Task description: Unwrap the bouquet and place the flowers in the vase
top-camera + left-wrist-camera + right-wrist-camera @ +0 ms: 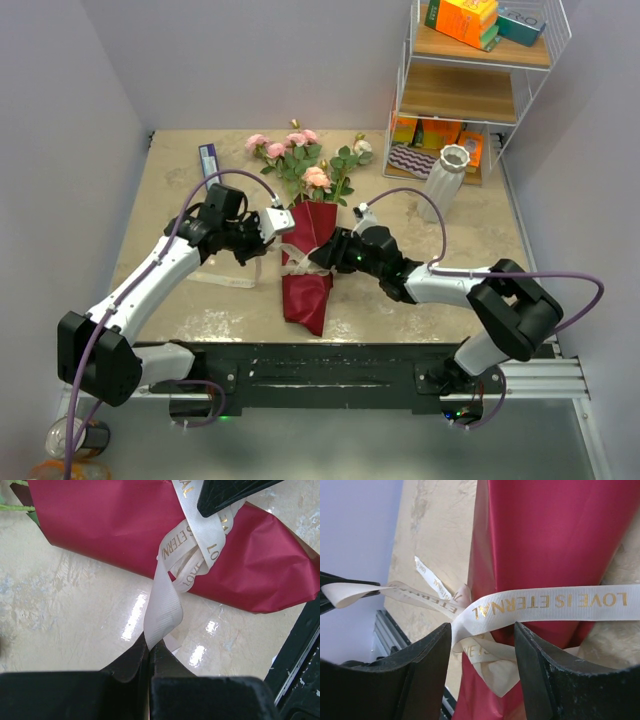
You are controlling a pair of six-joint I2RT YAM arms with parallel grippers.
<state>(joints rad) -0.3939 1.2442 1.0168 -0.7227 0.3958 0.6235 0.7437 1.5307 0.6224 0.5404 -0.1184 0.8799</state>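
The ribbon's knot [489, 661] is between my right gripper's fingers, under the lettered piece [476, 616] of ribbon. Next, I pinch just that piece and pull it away from my left gripper.
The bouquet lies mid-table, its dark maroon paper cone [308, 270] pointing toward me and the pink and cream flowers [300, 160] fanned out at the far end. A cream ribbon [545, 602] with gold lettering is tied around the cone [545, 535]. My left gripper [149, 647] is shut on a loose end of the ribbon [165, 605], held taut to the left of the cone [115, 525]. My right gripper [482, 630] is open, its fingers standing either side of the ribbon knot on the cone. The white ribbed vase [445, 175] stands upright at the back right.
A white wire rack [480, 90] with colourful boxes stands behind the vase at the back right. A long blue box [208, 158] lies at the back left. Another ribbon tail [225, 280] trails on the table beneath the left arm. Walls close in on the left, back and right.
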